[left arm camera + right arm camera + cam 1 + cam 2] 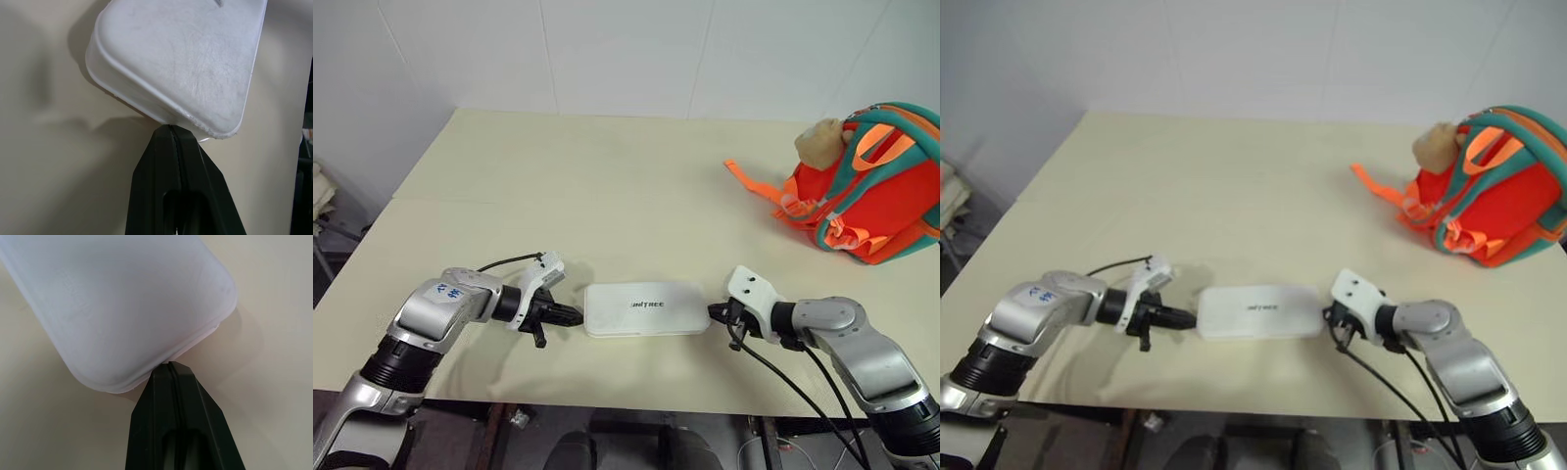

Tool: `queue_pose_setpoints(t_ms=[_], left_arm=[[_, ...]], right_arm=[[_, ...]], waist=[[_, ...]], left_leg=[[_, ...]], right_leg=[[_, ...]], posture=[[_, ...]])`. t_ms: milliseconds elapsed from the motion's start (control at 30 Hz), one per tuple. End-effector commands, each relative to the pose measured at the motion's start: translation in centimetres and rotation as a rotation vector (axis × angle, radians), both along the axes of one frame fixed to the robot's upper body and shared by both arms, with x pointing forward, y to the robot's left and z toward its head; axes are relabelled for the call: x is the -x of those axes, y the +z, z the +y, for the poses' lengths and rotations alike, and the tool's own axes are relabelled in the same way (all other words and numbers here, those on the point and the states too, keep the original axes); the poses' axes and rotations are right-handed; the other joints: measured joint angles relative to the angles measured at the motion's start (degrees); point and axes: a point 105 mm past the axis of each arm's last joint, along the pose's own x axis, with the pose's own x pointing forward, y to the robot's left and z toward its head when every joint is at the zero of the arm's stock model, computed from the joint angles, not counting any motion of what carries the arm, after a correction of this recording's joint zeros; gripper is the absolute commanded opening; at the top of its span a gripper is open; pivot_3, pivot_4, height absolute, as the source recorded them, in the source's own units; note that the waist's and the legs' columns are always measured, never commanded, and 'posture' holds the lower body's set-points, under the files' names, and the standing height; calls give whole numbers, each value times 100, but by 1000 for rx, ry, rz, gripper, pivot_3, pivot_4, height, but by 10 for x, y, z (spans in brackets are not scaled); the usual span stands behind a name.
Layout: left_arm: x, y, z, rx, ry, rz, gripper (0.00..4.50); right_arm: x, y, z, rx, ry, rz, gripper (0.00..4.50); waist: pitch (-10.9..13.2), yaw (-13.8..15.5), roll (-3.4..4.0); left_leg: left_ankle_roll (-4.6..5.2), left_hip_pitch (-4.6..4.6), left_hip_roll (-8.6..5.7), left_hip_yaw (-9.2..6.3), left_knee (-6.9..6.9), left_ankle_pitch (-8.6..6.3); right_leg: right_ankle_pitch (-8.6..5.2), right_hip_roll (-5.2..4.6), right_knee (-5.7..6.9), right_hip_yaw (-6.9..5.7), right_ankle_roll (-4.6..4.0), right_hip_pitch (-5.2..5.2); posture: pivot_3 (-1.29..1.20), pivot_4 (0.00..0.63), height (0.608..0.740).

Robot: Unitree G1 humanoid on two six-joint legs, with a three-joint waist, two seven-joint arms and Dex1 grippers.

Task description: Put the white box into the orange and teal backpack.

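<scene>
My shut grippers touch the white box's short ends [706,311] with just the ends of their fingers. So I should move back and turn my left gripper, open, toward one end face [587,314].
The white box [646,308] lies flat near the table's front edge, its dark lettering facing up. My left gripper [578,314] is shut, its tip against the box's left short end. My right gripper [712,312] is also shut and meets the right short end. In the left wrist view the closed fingers [161,166] touch the box [181,63] at its rim. The right wrist view has the closed fingers [166,401] against the box [122,308] too. The orange and teal backpack [871,196] stands at the far right of the table, well away from both grippers.
A tan plush toy [820,142] hangs on the backpack's left side, and an orange strap [749,181] trails onto the cream table [607,176]. A white wall runs behind the table. Black cables [773,367] hang from my right arm past the front edge.
</scene>
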Motion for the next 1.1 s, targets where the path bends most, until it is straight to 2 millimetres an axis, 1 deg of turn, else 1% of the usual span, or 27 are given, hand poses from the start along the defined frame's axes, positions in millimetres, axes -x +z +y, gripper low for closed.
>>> queue_pose_setpoints(t_ms=[33,167,233,267,300,567,600,667,700,800,1100], left_arm=[[5,-1,-25,31,-105,-15,0],[7,0,-27,36,-113,-6,0],[6,0,-25,27,-107,0,0],[5,0,-24,23,-105,-3,0],[5,0,-24,21,-106,-6,0],[7,0,-23,16,-103,-21,0],[7,1,-23,15,-103,-23,0],[8,3,-21,21,-100,-14,0],[9,3,-19,20,-92,-4,0],[7,4,-12,3,-67,6,563],[-2,9,7,-35,3,-7,3113]], right_arm=[[15,-4,24,-50,130,47,120],[13,-2,22,-43,125,38,120],[12,-2,20,-33,129,28,832],[11,-2,19,-32,130,25,976],[11,-2,19,-32,131,22,1236],[4,2,17,-29,134,9,3616],[3,2,16,-26,133,7,3988],[1,4,14,-21,131,2,4470],[0,6,12,-18,128,-2,4470],[-2,10,5,-8,124,-8,4500],[-5,15,-10,21,105,-24,4500]], waist=[[0,-1,0],[0,-6,0],[0,-3,0],[0,-4,0],[0,-8,0],[0,-15,0],[0,-16,0],[0,-21,0],[0,-25,0],[1,-51,1],[3,-72,3]], left_leg=[[0,14,0,0,-3,0],[0,34,-2,0,-12,0],[0,34,-2,0,-13,0],[0,34,-2,0,-14,0],[0,34,-2,0,-15,0],[0,39,1,0,-25,0],[0,40,2,0,-26,0],[0,41,3,0,-27,0],[0,41,5,0,-27,0],[-1,41,7,0,-32,-1],[-6,39,11,0,-33,-10]], right_leg=[[-3,-2,-4,0,-5,16],[-3,-9,-12,2,-5,33],[-3,-9,-12,1,-4,32],[-3,-9,-12,1,-4,32],[-2,-9,-12,1,-4,32],[-2,-7,-12,0,-4,29],[-2,-7,-12,-1,-4,29],[-3,-7,-13,0,-4,29],[-3,-6,-13,0,-5,29],[-2,-4,-14,0,-3,25],[-4,-2,-12,-2,5,19]], posture=[[0,150,740],[0,150,740],[0,150,740],[0,150,740],[0,150,740],[0,150,740],[0,150,740],[0,150,740],[0,150,740],[0,150,740],[0,150,740]])
